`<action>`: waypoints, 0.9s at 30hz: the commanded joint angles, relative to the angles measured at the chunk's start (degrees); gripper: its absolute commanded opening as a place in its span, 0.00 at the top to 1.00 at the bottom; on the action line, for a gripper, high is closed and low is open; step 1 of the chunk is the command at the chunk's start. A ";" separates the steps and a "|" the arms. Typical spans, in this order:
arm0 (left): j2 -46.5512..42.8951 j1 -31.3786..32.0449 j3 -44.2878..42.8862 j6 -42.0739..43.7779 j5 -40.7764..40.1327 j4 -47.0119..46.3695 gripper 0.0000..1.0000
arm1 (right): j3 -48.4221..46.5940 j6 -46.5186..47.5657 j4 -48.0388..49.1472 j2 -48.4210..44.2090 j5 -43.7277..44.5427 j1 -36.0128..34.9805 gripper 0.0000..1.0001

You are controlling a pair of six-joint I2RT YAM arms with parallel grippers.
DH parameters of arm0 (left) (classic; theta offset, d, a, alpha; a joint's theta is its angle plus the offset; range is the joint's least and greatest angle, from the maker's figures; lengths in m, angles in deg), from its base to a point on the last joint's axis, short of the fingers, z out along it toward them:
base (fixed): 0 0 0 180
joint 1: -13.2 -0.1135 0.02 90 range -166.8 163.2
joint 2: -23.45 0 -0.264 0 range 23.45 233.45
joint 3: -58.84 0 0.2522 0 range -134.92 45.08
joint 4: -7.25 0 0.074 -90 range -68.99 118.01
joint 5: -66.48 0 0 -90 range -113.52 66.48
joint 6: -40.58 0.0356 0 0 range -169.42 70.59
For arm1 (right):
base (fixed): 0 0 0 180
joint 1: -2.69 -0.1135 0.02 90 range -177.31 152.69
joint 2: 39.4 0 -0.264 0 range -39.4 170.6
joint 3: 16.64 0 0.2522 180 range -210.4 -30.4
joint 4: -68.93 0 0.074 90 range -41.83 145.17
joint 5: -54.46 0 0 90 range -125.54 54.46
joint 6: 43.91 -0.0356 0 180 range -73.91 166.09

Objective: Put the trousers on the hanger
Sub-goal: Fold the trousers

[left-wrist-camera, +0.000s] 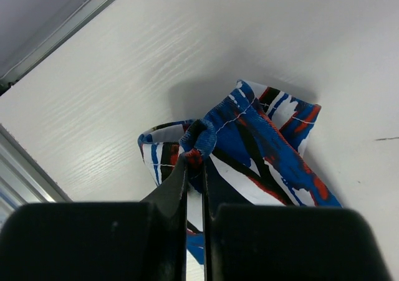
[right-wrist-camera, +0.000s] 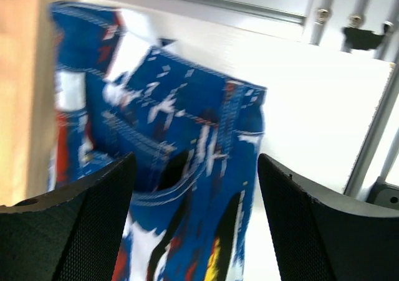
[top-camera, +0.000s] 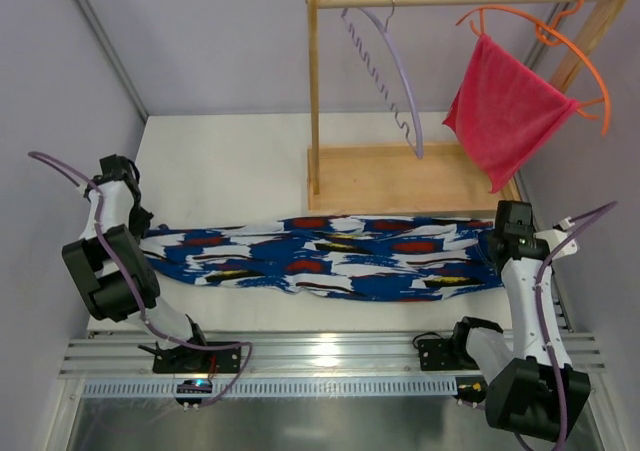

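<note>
A bunched fold of the trousers' hem is pinched in my left gripper. The gripper should open, let the cloth spread out flatter, and then close over the hem's middle.
The trousers, blue with white, red, black and yellow patches, lie stretched flat across the table between both arms. My left gripper is shut on a bunched fold at their left end; in the left wrist view the cloth is pinched at the tips of the gripper. My right gripper hovers over the right end, which shows stitched seams and a pocket. In the right wrist view it stands wide open, the trousers below it and nothing gripped. The lavender hanger hangs bare on the wooden rail.
A wooden rack with a flat base stands behind the trousers; its base edge is just left of my right gripper. An orange hanger with a pink-red cloth hangs at the rail's right end. An aluminium rail runs along the near edge.
</note>
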 commanded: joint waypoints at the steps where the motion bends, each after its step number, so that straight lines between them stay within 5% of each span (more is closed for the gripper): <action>1: -1.34 0.04 1.16 -2.02 -4.15 0.09 1.00 | 4.17 -0.43 1.43 -0.35 0.60 4.19 0.20; 15: -0.47 -0.49 -2.71 -5.45 -3.37 2.46 1.00 | 8.58 1.50 12.67 10.37 -0.99 15.10 0.25; 20: -0.81 -0.93 0.36 -5.54 -3.98 1.59 1.00 | 7.44 1.95 12.70 13.44 0.76 17.11 0.92; 27: -2.22 -2.24 3.18 -6.86 -5.39 1.84 1.00 | 4.36 4.04 3.37 12.49 6.31 23.07 0.96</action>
